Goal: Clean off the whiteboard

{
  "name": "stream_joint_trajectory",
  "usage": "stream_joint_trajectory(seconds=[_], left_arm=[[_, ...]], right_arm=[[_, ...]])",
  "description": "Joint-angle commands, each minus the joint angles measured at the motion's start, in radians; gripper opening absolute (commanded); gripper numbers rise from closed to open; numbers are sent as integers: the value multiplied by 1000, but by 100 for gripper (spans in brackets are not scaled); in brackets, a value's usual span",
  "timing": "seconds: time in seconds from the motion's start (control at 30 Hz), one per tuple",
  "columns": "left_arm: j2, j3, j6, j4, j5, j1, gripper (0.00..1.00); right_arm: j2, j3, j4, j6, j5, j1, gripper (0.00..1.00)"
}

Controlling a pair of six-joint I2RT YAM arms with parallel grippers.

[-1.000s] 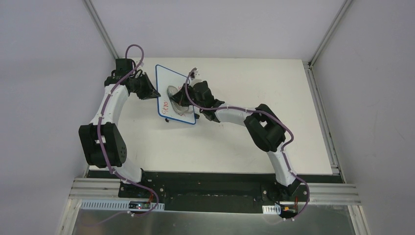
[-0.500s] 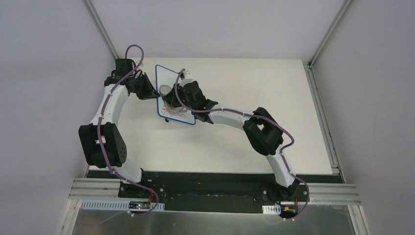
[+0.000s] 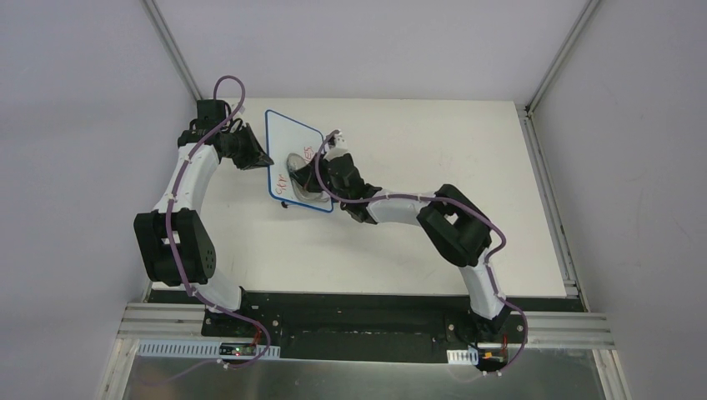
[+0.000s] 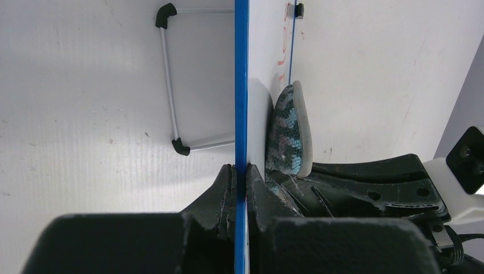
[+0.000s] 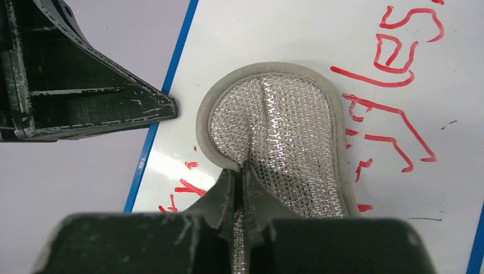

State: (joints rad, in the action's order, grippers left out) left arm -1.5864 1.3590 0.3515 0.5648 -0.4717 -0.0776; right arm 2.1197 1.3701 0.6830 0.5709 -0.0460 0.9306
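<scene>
Red marks (image 3: pixel 281 180) still show by the whiteboard's blue edge my left gripper holds. My right gripper should wipe the scrub pad back over the marks to that edge (image 3: pixel 268 178).
The whiteboard (image 3: pixel 293 146), white with a blue rim, lies tilted on the table at the back left and bears red handwriting (image 5: pixel 399 131). My left gripper (image 3: pixel 265 160) is shut on its left blue edge (image 4: pixel 241 103). My right gripper (image 3: pixel 315 171) is shut on a silver mesh scrub pad (image 5: pixel 285 142) with a grey border, pressed flat on the board's face. The pad also shows in the left wrist view (image 4: pixel 291 134), edge-on against the board. Red marks remain on both sides of the pad.
The white table (image 3: pixel 433 233) ends at a black strip near the arm bases. Grey walls and metal rails stand behind and beside it. The board's wire stand (image 4: pixel 171 80) with black feet shows under the board.
My right gripper slid the pad across the board toward the left edge, then back toward the near right. The left gripper and board stayed put.
</scene>
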Motion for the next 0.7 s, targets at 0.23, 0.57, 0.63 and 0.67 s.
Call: stream_joint_trajectory(seconds=[0.23, 0.57, 0.63, 0.67], left_arm=[[-4, -7, 1, 3, -20, 38, 0], [-5, -5, 1, 5, -22, 42, 0], [-4, -5, 1, 3, -23, 42, 0], [-4, -5, 2, 3, -23, 42, 0]], right_arm=[[5, 142, -178, -234, 142, 152, 0], [20, 103, -133, -250, 162, 150, 0], [19, 54, -129, -198, 160, 107, 0], [18, 28, -130, -177, 154, 87, 0]])
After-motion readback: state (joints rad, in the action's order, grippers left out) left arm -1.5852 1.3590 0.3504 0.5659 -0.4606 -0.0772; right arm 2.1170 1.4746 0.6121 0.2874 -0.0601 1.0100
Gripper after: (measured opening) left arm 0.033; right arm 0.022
